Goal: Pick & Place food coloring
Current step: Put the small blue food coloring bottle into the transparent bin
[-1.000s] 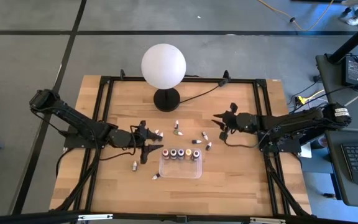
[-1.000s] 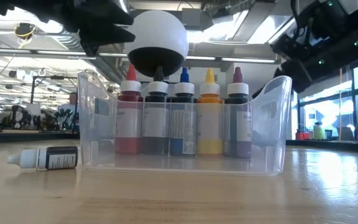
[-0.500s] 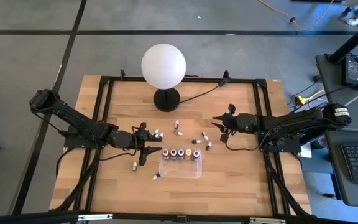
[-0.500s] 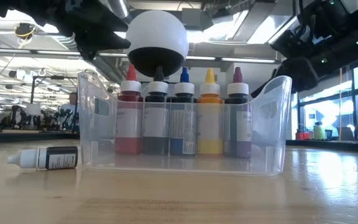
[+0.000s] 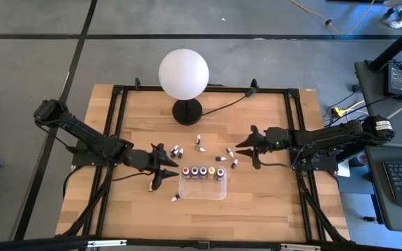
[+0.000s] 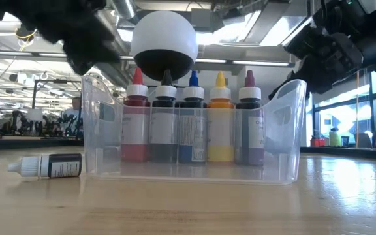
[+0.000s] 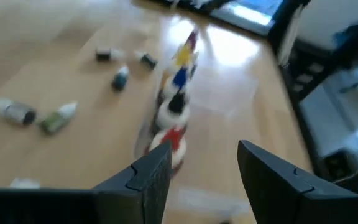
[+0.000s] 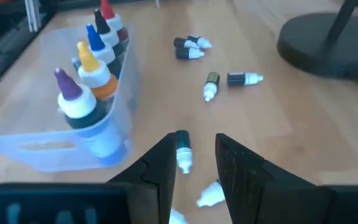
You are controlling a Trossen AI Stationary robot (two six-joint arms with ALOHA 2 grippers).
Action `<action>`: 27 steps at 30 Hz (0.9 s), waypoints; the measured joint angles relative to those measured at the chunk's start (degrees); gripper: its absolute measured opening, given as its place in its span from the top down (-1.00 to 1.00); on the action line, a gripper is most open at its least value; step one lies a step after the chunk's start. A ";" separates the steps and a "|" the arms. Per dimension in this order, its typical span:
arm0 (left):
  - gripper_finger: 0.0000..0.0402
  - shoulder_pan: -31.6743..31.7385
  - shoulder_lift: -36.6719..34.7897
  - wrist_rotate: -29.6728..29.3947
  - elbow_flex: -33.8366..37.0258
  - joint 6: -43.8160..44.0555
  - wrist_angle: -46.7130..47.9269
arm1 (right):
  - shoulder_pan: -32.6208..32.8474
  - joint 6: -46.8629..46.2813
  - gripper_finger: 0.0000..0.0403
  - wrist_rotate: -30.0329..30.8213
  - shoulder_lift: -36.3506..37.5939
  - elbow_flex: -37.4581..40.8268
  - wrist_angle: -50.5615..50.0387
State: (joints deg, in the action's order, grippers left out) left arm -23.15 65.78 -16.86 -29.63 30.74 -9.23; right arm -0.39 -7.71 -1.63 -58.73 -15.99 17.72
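The loose bottle sits alone beside my left gripper, away from the tray, so I will keep moving my open fingers back to its body until they close.
Five food coloring bottles stand upright in a row inside the clear tray, with red, dark, blue, yellow and purple bodies. Several more lie loose on their sides on the wood, far of the tray and at its near left. My left gripper hovers open just left of the tray, and the left wrist view shows nothing between its fingers. My right gripper hovers open above the loose bottles far right of the tray. One lying bottle shows below its fingers.
A white globe lamp stands on its black base at the table's far middle, its cable running to the far right. A black frame borders the tabletop. Bare wood lies near of the tray.
My left gripper has swung toward the near edge and the tray, still moving, staying open. My right gripper has moved left toward the loose bottles, staying open. No bottle has shifted.
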 joint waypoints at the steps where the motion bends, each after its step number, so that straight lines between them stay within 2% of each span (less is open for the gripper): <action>1: 0.10 -0.51 0.00 -0.14 0.00 0.44 1.57 | 0.29 -1.19 0.43 0.04 -0.01 0.00 -0.02; 4: 0.08 -2.40 0.00 0.15 -0.10 3.26 5.96 | 1.45 -2.70 0.43 0.02 -0.01 0.00 0.00; 7: 0.08 -4.13 -0.19 1.97 -2.64 10.05 15.34 | 2.52 -2.85 0.43 0.02 -0.01 0.00 0.00; 11: 0.08 -6.04 -0.24 2.30 -6.80 28.71 30.57 | 3.27 -4.69 0.43 0.75 0.00 0.00 0.05; 14: 0.08 -7.44 -0.04 1.45 -7.89 42.26 38.19 | 3.35 -5.78 0.43 0.92 -0.01 0.00 0.06; 20: 0.08 -9.98 1.02 0.11 -7.89 58.37 40.00 | 3.35 -5.52 0.43 0.92 0.01 0.00 0.07; 27: 0.07 -10.23 4.72 4.10 -7.87 64.09 43.14 | 3.35 -5.16 0.43 2.70 -0.01 0.00 0.04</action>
State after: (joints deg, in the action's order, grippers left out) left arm -33.38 70.50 -12.76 -37.50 94.83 33.91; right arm 2.96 -12.86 1.08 -58.74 -15.99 17.76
